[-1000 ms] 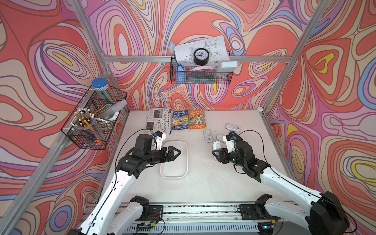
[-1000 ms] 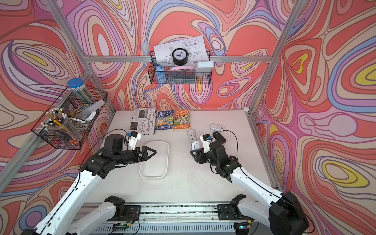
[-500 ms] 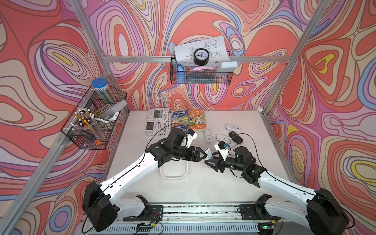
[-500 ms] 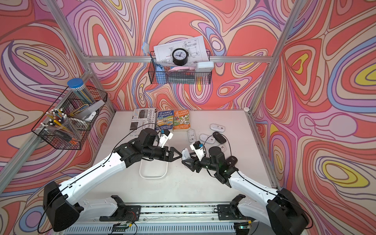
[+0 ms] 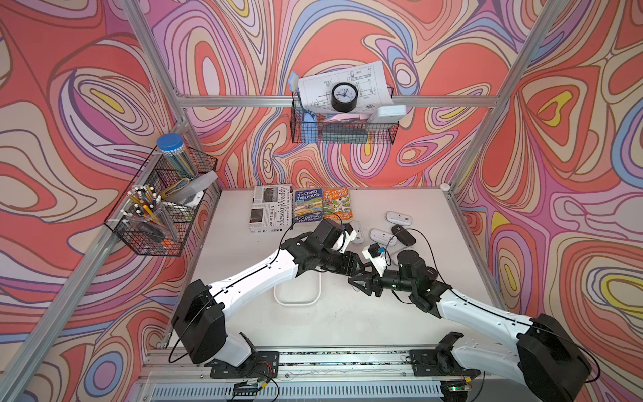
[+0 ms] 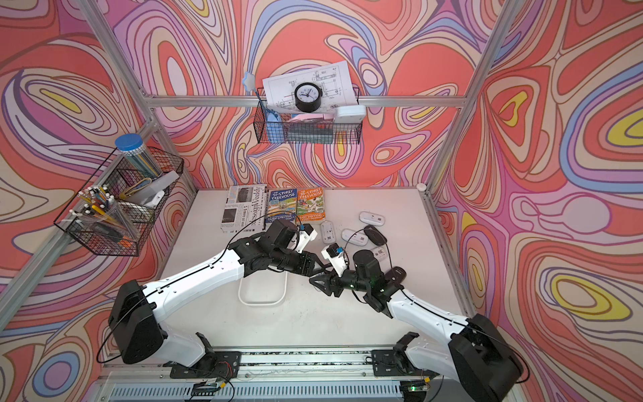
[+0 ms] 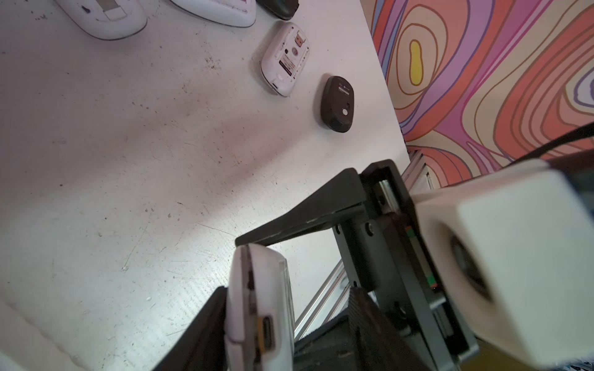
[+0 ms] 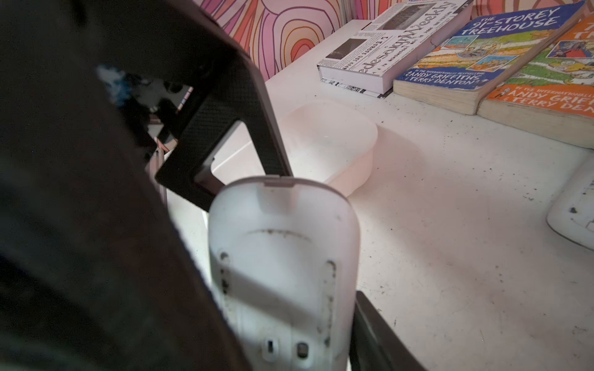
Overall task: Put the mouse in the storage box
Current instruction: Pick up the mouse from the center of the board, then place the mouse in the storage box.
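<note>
My left gripper should take the mouse and set it top up in the storage box (image 5: 297, 289), since the white mouse's bottom side (image 8: 278, 272) faces my right gripper's wrist.
A white mouse (image 8: 283, 257) is held on edge above the table, with my right gripper (image 8: 283, 298) shut on it. My left gripper (image 7: 287, 290) meets it tip to tip, just right of the storage box (image 5: 295, 302). The mouse (image 7: 257, 305) stands between the left jaws: one finger touches its side, and a gap shows to the other finger (image 7: 363, 321), so the left gripper is open. In both top views the two grippers (image 5: 362, 273) (image 6: 319, 273) hide the mouse. The white, shallow storage box (image 8: 337, 138) (image 6: 261, 302) lies partly under my left arm, and the part that shows has nothing in it.
Several more mice lie at the back right: white ones (image 5: 399, 218) (image 5: 382, 237) and a black one (image 5: 403, 235). Another white mouse (image 7: 286, 57) and a black mouse (image 7: 337, 102) lie upside down near the table's right edge. Books (image 5: 308, 205) and a newspaper-print box (image 5: 271, 209) line the back.
My left arm swung from over the storage box rightward to the right gripper. The right gripper carried the mouse toward the middle. The left jaws have narrowed around the mouse.
</note>
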You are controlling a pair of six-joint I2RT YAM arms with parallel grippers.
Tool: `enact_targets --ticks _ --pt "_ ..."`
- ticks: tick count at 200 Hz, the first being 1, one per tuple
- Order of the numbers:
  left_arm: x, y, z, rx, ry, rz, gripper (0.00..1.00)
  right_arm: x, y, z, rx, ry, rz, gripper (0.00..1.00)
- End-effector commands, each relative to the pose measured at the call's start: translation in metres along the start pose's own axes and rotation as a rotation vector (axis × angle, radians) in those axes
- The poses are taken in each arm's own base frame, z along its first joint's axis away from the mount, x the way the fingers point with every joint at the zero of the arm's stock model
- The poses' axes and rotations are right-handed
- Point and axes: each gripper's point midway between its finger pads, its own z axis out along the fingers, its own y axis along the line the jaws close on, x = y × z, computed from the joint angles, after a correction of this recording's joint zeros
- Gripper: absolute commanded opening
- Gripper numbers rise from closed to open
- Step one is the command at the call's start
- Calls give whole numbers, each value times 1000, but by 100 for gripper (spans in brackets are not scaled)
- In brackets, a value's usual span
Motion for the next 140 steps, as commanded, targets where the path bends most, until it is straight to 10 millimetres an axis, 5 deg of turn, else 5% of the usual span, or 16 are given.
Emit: enact_targets --ticks 1,30,63,93,100,140 --pt "-3 -5 -1 -9 -1 35 45 -11 6 2 -23 -14 -29 49" --pt "-2 -2 1 -21 2 31 31 -10 5 3 -22 -11 -27 50" --pt "-5 4 2 -53 -5 23 0 -9 5 4 -23 -5 -24 52" --pt "-10 14 -6 -136 -37 27 0 -7 1 2 -2 -7 -13 81" --pt "-12 21 -12 -182 -46 33 0 -8 -1 2 12 -11 -8 97" --pt "-27 89 -76 -609 -130 51 0 0 -33 -3 198 0 23 98"
